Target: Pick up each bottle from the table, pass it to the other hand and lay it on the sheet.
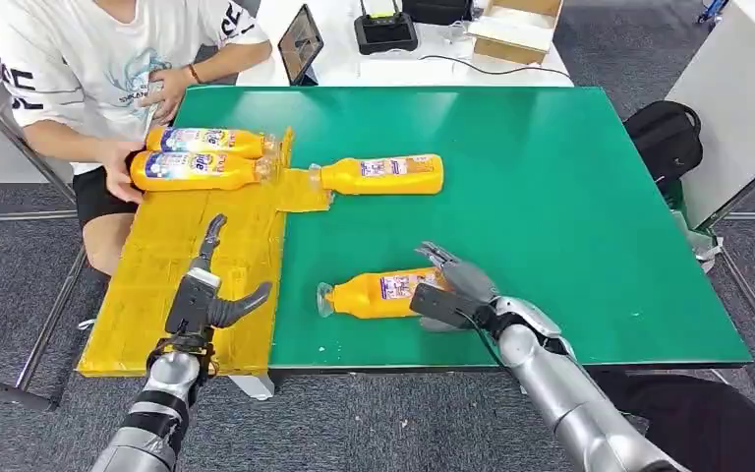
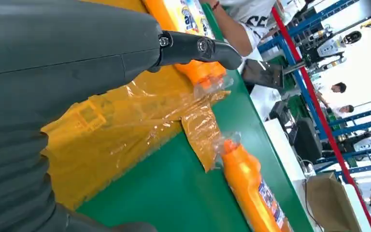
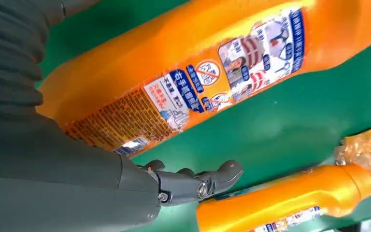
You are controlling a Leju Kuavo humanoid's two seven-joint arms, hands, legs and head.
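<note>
My gripper will bring up the bottle's big logo, hidden underneath, when it passes the bottle over, because the orange bottle's small-print label point(image 1: 398, 285) is facing up.
An orange bottle point(image 1: 378, 293) point(image 3: 198, 58) lies on its side near the front edge of the green table point(image 1: 551, 197). My right hand point(image 1: 457, 287) point(image 3: 77, 179) is at the bottle's base, fingers spread over it and thumb point(image 3: 198, 183) apart from it. A second bottle point(image 1: 383, 174) point(image 2: 251, 188) point(image 3: 290, 198) lies farther back, its cap at the edge of the yellow sheet point(image 1: 187, 265) point(image 2: 125, 130). Two more bottles point(image 1: 202, 157) lie at the sheet's far end. My left hand point(image 1: 206, 295) point(image 2: 53, 72) hovers open over the sheet, holding nothing.
A person point(image 1: 88, 59) sits at the table's far left corner, with one hand on the two bottles on the sheet. Behind the green table, a white table carries a tablet point(image 1: 300, 44), a black device point(image 1: 385, 29) and a cardboard box point(image 1: 516, 29). A black backpack point(image 1: 664, 138) lies at right.
</note>
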